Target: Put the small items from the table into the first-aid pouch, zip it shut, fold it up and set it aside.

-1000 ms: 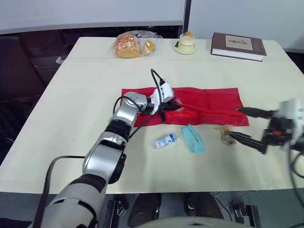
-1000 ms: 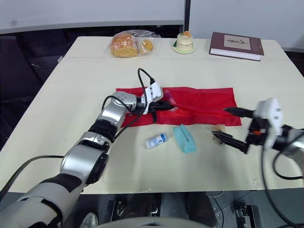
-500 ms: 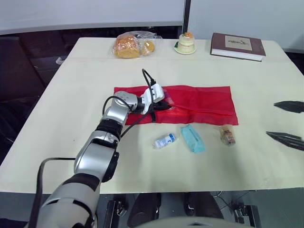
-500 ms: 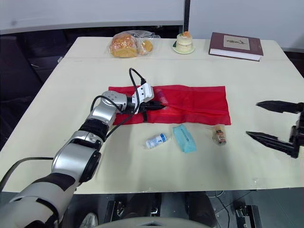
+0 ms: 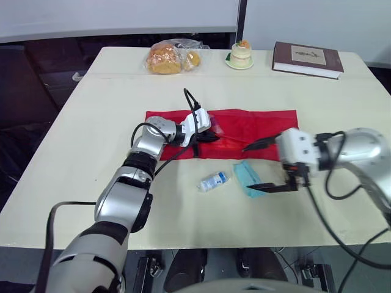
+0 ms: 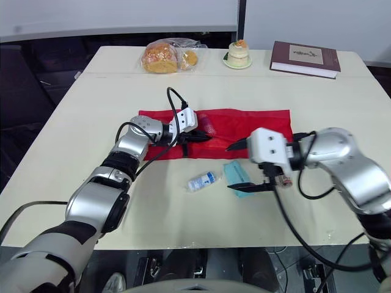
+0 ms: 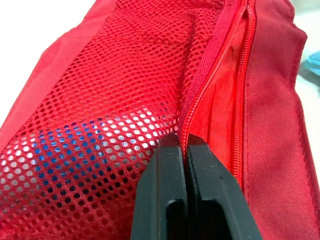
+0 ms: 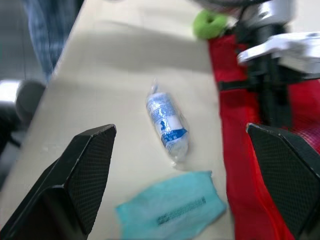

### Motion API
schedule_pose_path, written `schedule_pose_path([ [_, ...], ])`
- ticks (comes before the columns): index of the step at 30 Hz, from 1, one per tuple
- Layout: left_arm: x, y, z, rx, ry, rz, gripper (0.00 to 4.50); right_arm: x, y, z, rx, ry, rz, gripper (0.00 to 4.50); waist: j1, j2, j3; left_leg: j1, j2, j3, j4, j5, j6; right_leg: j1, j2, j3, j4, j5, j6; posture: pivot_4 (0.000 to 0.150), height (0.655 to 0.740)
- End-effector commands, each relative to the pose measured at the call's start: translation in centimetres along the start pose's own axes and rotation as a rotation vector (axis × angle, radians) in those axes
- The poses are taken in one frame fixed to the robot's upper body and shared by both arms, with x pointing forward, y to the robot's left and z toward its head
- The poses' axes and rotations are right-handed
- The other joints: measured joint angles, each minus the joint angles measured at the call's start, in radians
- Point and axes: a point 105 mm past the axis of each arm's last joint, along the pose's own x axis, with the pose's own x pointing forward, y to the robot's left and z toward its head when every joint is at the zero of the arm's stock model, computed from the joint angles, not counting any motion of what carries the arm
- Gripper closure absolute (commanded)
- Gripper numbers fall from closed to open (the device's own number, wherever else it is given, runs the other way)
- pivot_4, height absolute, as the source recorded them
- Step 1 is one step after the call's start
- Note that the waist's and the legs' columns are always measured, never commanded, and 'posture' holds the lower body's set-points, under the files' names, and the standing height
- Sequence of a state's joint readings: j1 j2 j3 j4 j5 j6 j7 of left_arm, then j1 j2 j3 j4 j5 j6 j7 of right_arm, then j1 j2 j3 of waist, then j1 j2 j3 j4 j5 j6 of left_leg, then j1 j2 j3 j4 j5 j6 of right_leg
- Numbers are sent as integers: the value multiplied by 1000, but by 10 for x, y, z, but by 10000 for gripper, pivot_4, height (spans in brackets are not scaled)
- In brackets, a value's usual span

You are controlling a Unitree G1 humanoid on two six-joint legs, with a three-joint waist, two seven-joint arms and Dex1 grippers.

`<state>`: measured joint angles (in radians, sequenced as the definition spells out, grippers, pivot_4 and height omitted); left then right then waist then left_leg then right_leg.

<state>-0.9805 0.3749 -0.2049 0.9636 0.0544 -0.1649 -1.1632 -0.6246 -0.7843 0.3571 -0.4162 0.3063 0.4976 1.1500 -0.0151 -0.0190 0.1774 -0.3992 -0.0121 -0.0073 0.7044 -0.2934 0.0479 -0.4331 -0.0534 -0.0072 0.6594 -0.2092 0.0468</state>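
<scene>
The white roll (image 5: 213, 181) will go end first into the pouch's opening when I push, because the pouch's zipper edge (image 5: 228, 147) is held open by my left gripper.
The red first-aid pouch (image 5: 256, 131) lies flat across the middle of the table. My left gripper (image 5: 208, 136) is shut on the pouch's zipper edge near the middle of its length; the left wrist view shows the gripper (image 7: 183, 142) pinching the red mesh beside the zipper, with something blue (image 7: 75, 145) under the mesh. In front of the pouch lie a white roll (image 5: 213, 180) and a teal packet (image 5: 239, 170). My right gripper (image 5: 247, 169) is open, pointing left over the teal packet. The right wrist view shows the white roll (image 8: 168, 127) and the teal packet (image 8: 172, 212) between its spread fingers (image 8: 80, 170).
A bag of bread (image 5: 168, 58), a small cake (image 5: 239, 54) and a brown book (image 5: 307, 59) stand along the far edge. A small brown item (image 6: 283, 179) lies partly behind my right wrist. The table (image 5: 91, 152) has bare room to the left and the right.
My right arm has swung in from the table's right edge to over the teal packet, its fingers still open. The left gripper keeps its hold on the pouch.
</scene>
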Motion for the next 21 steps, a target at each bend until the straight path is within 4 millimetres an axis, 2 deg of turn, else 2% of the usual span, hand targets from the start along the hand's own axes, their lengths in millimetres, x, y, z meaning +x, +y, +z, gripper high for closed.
schedule_pose_path([
  [1, -1, 1, 3, 18, -5, 0, 45000, 25, -6, -11, -78, 105, 61, 367, 1, 0, 0, 0, 0, 0, 0, 0, 0, 0, 0, 0, 1, 0, 0, 1500, 7289],
  [6, 0, 1, 3, 12, -8, 5, 45000, 52, -13, -17, -126, 203, 115, 367, 3, 0, 0, -1, 0, -2, 0, 1, -1, -1, 1, -2, 2, 0, 0, 1500, 7289],
  [12, 0, 0, 3, 9, -13, 8, 45000, 66, -11, -30, -163, 305, 162, 367, 3, 0, 0, -1, 0, -2, 0, 1, -2, -1, 0, -1, 1, 0, 0, 1500, 7289],
  [13, 1, 0, 3, 8, -13, 8, 45000, 68, -10, -30, -159, 308, 169, 5512, 3, 0, 0, -1, 0, -2, 0, 1, -2, -1, 0, -1, 2, 0, 0, 1500, 7289],
  [14, 1, 0, 3, 8, -14, 9, 45000, 70, -9, -30, -156, 306, 176, 7494, 3, 0, 0, -1, 0, -2, 0, 1, -2, -1, 0, -1, 2, 0, 0, 1500, 7289],
  [16, 1, 0, 3, 7, -15, 10, 45000, 73, -8, -29, -152, 300, 179, 19090, 2, 0, 0, 0, 0, -3, 0, 1, -2, -1, 0, -2, 3, 0, 0, 1500, 7289],
  [18, 1, 0, 3, 7, -16, 9, 45000, 77, -7, -25, -137, 272, 172, 25691, 2, 0, 0, 0, 0, -3, 0, 1, -2, -1, 0, -2, 3, 0, 0, 1500, 7289],
  [19, 1, -1, 3, 6, -16, 9, 45000, 79, -7, -22, -126, 252, 172, 31720, 2, 0, 0, 0, 0, -2, 0, 1, -2, -1, 0, -2, 2, 0, 0, 1500, 7289],
  [21, 1, -1, 3, 6, -17, 8, 45000, 81, -7, -19, -115, 232, 167, 36629, 2, 0, 0, 0, 0, -2, 0, 2, -3, -1, 0, -2, 2, 0, 0, 1500, 7289],
])
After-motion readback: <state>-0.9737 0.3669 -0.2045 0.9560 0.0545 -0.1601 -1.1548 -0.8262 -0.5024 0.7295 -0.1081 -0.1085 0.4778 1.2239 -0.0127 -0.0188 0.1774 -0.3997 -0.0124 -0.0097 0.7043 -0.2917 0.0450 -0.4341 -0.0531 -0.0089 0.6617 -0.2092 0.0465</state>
